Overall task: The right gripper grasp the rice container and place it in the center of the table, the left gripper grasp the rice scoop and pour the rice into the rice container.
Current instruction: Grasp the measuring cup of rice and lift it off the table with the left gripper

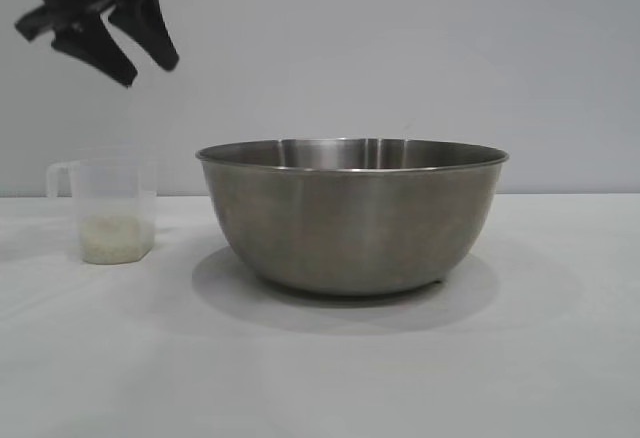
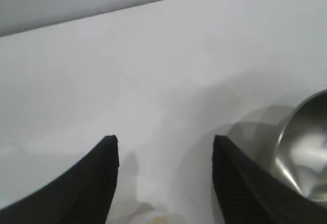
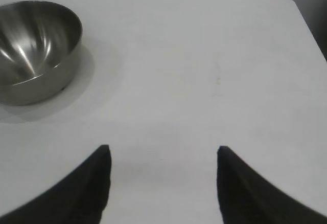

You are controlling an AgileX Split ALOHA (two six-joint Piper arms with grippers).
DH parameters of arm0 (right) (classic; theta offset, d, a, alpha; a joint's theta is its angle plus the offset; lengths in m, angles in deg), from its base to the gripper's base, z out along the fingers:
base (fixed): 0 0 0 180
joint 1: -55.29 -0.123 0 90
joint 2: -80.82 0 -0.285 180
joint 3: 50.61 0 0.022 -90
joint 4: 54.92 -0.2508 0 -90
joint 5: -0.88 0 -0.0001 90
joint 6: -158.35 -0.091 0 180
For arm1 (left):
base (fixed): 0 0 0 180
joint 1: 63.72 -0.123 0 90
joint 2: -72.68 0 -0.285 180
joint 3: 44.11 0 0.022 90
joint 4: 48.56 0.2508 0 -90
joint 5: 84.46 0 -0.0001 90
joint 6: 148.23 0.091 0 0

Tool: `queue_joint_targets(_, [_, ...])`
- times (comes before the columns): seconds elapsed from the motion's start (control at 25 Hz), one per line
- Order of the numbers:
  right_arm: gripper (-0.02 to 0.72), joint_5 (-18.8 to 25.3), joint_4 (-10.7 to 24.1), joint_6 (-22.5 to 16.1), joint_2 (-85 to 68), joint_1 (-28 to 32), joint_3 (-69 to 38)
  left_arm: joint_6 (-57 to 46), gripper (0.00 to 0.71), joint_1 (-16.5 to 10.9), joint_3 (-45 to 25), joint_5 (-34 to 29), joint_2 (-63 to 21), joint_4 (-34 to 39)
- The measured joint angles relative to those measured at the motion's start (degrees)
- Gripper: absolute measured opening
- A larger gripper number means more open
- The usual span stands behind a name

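Just a shallow, level layer of rice (image 1: 112, 239) lies in the clear bottom of the rice scoop (image 1: 114, 203). The rice scoop should therefore empty all the way when I pour.
The rice container (image 1: 352, 216), a large steel bowl, stands upright on the white table (image 1: 320, 368) near its middle. It also shows in the left wrist view (image 2: 305, 147) and the right wrist view (image 3: 34, 47), and looks empty inside. The rice scoop (image 1: 110, 208), a clear plastic cup with a side handle, stands left of the bowl with a layer of rice (image 1: 115, 240) in its bottom. My left gripper (image 1: 150, 68) hangs open and empty above the scoop; the scoop's top barely shows between its fingers (image 2: 153, 216). My right gripper (image 3: 163, 150) is open and empty over bare table, away from the bowl.
The table's far edge meets a plain grey wall (image 1: 400, 48). The table's rounded corner (image 3: 294, 4) shows in the right wrist view.
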State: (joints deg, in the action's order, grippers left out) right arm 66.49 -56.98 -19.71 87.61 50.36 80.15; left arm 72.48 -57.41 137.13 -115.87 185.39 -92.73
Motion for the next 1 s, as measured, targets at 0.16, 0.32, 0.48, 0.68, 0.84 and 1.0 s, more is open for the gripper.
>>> queue_joint_targets(0.16, [0.385,0.0,0.0,0.0,0.0,0.0,0.0,-8.1,0.398,-0.2,0.0,-4.4,-4.5,7.2])
queue_joint_targets(0.32, [0.385,0.0,0.0,0.0,0.0,0.0,0.0,-14.6,0.398,-0.2,0.0,-9.5,-8.0,14.4])
queue_joint_targets(0.48, [0.385,0.0,0.0,0.0,0.0,0.0,0.0,-22.0,0.398,-0.2,0.0,-15.3,-10.9,20.1])
queue_joint_targets(0.68, [0.385,0.0,0.0,0.0,0.0,0.0,0.0,-26.1,0.398,-0.2,0.0,-19.8,-15.2,23.6])
queue_joint_targets(0.84, [0.385,0.0,0.0,0.0,0.0,0.0,0.0,-30.3,0.398,-0.2,0.0,-23.8,-19.1,28.9])
queue_joint_targets(1.0, [0.385,0.0,0.0,0.0,0.0,0.0,0.0,-32.8,0.398,-0.2,0.0,-27.5,-22.5,32.2])
